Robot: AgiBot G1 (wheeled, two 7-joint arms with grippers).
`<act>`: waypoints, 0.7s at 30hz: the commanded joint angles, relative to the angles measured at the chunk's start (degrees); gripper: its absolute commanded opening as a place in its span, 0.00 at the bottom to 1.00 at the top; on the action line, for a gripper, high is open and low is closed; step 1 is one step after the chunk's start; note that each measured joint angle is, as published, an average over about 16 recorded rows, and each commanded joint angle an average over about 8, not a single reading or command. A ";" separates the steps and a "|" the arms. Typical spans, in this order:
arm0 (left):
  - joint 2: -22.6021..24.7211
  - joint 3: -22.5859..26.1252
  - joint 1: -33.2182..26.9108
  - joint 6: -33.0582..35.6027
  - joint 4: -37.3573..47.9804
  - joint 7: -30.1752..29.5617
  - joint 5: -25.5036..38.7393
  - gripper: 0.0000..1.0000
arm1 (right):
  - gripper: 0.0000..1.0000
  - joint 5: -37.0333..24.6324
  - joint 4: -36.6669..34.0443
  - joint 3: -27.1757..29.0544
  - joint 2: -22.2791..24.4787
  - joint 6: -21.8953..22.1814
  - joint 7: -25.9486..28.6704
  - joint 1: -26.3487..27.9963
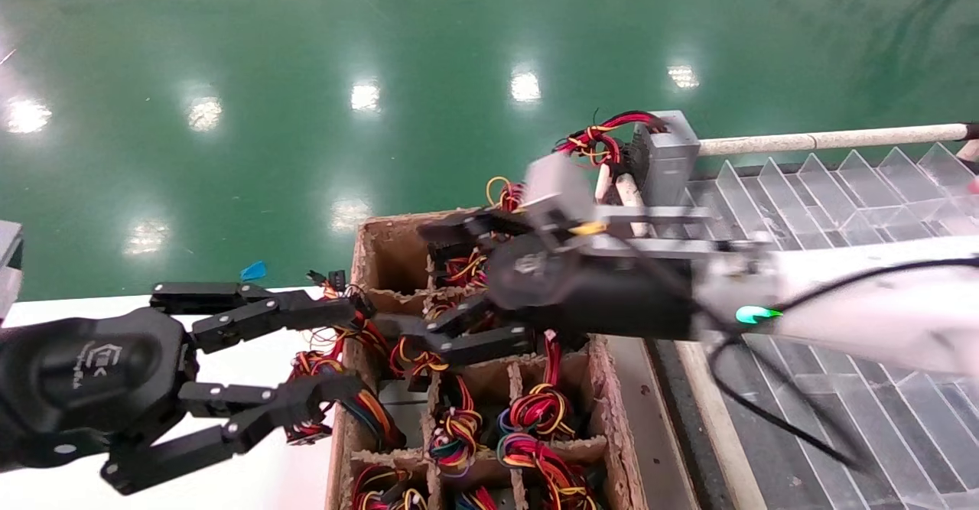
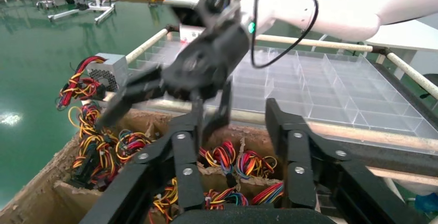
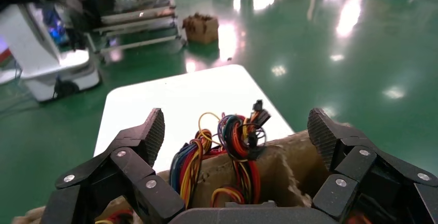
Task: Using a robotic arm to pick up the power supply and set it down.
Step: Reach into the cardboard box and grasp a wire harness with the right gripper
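The clear tray (image 1: 734, 189) is across the box from my left gripper, so my right gripper needs to lift the power supply by the wires over the box's side (image 3: 240, 136).
The robotic arm (image 1: 864, 311), white, reaches in from the right. Its black right gripper (image 1: 436, 290) hangs open over the far compartments of a divided cardboard box (image 1: 612, 410). In the right wrist view the right gripper (image 3: 237, 131) straddles one compartment. There the power supply shows only as a grey edge (image 3: 247, 205) under red, yellow and orange wires (image 3: 235, 180). My left gripper (image 1: 344, 345) stands open at the box's left wall, holding nothing. In the left wrist view the left gripper (image 2: 230, 126) points across the box.
A second grey metal box (image 1: 669, 154) with mostly red wires sits on the corner of a clear partitioned tray (image 1: 841, 189) right of the cardboard box. Coloured wire bundles (image 1: 535, 426) fill most of the other compartments; the far left one is empty. A white table (image 1: 46, 311) lies to the left, with green floor beyond.
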 commanded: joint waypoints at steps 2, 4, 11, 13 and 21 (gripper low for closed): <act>0.00 0.00 0.00 0.00 0.00 0.00 0.00 0.00 | 1.00 -2.22 -5.20 -1.85 -4.40 -0.16 -2.08 2.46; 0.00 0.00 0.00 0.00 0.00 0.00 0.00 0.00 | 0.93 -3.49 -8.54 -2.86 -6.81 -0.38 -3.73 3.87; 0.00 0.00 0.00 0.00 0.00 0.00 0.00 0.00 | 0.16 -6.60 -18.26 -5.04 -12.48 -0.41 -9.20 7.90; 0.00 0.00 0.00 0.00 0.00 0.00 0.00 0.00 | 0.04 -7.03 -20.53 -5.41 -13.48 -0.26 -10.54 8.72; 0.00 0.00 0.00 0.00 0.00 0.00 0.00 0.00 | 0.00 -7.10 -25.71 -6.91 -14.97 0.51 -14.27 10.41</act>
